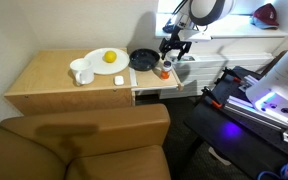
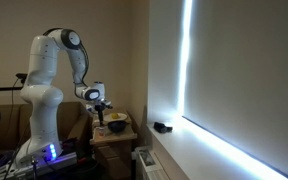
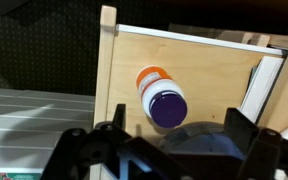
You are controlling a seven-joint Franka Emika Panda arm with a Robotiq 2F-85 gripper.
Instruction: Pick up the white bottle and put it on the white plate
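Note:
I should keep lowering my gripper over the white bottle, which stands upright with its purple cap (image 3: 168, 108) between my open fingers, until the fingers are on both sides of its body (image 3: 156, 88), and then close them.
The white bottle (image 3: 158, 93) has an orange band and a dark purple cap. It stands upright on a light wooden surface, and in the wrist view I look down on it. It also shows in an exterior view (image 1: 164, 70), at the right end of the wooden cabinet. My gripper (image 3: 175, 122) is open, its two dark fingers spread wide on either side just above the bottle, not touching it. The gripper shows in both exterior views (image 1: 172, 48) (image 2: 101, 100). The white plate (image 1: 96, 63) lies further left on the cabinet top with a yellow object (image 1: 110, 57) on it.
A dark round bowl (image 1: 142, 58) sits between the plate and the bottle. A white mug (image 1: 82, 72) stands left of the plate. A small white item (image 1: 119, 80) lies near the cabinet's front edge. A brown sofa (image 1: 84, 140) is in front.

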